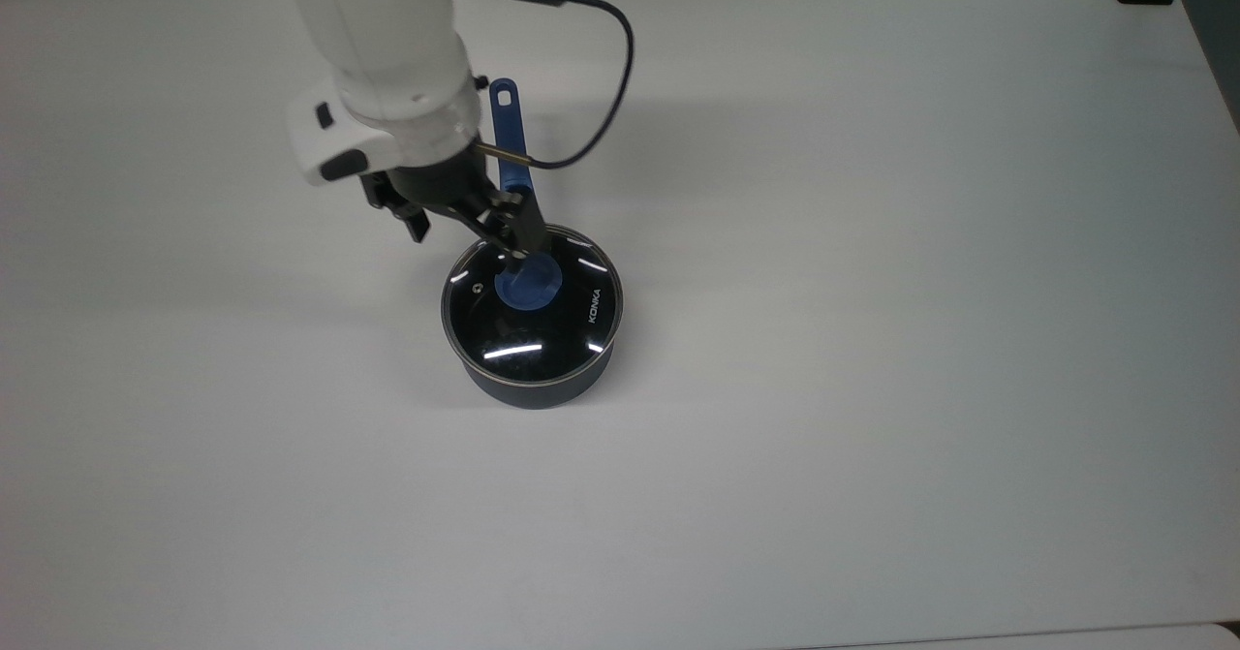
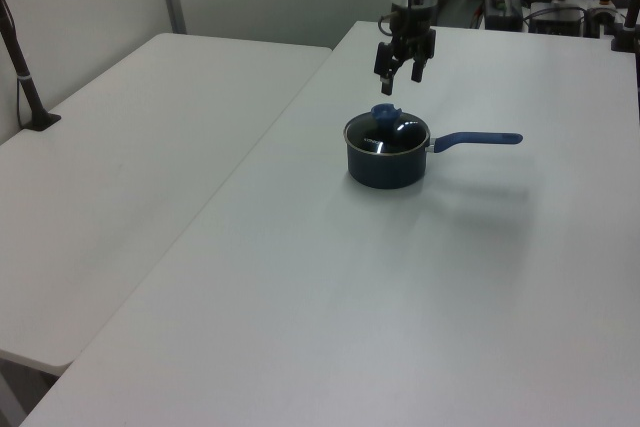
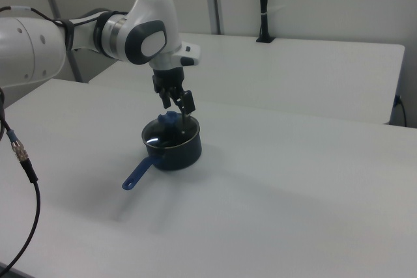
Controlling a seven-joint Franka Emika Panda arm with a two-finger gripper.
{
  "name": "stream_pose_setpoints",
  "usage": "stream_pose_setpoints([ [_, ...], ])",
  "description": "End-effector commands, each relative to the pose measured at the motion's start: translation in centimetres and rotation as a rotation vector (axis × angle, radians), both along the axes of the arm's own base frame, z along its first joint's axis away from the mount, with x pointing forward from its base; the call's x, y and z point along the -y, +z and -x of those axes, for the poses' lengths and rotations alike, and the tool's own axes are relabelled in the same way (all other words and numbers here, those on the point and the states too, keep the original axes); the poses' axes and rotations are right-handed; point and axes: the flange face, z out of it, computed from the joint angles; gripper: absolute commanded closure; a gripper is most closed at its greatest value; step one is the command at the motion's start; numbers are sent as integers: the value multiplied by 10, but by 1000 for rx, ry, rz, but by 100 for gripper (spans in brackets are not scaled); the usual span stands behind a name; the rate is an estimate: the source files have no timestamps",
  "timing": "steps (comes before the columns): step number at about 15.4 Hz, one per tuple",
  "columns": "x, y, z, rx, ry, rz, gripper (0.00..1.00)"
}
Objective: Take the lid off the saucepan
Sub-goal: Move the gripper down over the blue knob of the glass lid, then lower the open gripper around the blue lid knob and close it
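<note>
I expect the glass lid [image 2: 405, 134] to come off and leave the saucepan standing when I lift, because the lid's thin rim [image 2: 388, 153] just rests on the saucepan's edge.
The dark saucepan [image 1: 533, 393] stands on the white table, its long blue handle [image 1: 511, 151] pointing toward the top view's upper edge. The glass lid [image 1: 542, 325] with its blue knob [image 1: 528, 284] sits on it. My gripper [image 1: 468, 233] hangs open just above the lid's knob, apart from it, with nothing between its fingers. In the left view the gripper [image 2: 400, 75] is a short way over the knob [image 2: 385, 112] and the saucepan [image 2: 385, 165]. In the right view the gripper [image 3: 176, 106] hovers over the lid [image 3: 171, 133], the handle [image 3: 137, 174] pointing toward the right view's lower left.
The table [image 1: 872, 340] stretches wide and bare around the pan. A second white table [image 2: 120, 147] adjoins it on the left view's left, with a black post [image 2: 25, 77] on it. A black cable [image 3: 19, 154] hangs at the right view's left edge.
</note>
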Motion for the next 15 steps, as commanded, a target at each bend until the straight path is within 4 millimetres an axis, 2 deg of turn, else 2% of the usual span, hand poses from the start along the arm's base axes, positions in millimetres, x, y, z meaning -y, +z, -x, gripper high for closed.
stream_pose_setpoints([
  [1, -26, -4, -1, 15, -25, -20, 0],
  [4, -30, -11, -7, 37, -41, -17, 0],
  [5, -39, -15, -7, 32, -27, -14, 0],
  [6, -52, -23, -8, 20, -7, -4, 0],
  [9, -63, -55, -12, -24, -5, 12, 0],
  [10, -72, -54, -12, -21, 4, 13, 0],
  [15, -67, -48, -15, -10, -4, 11, 0],
])
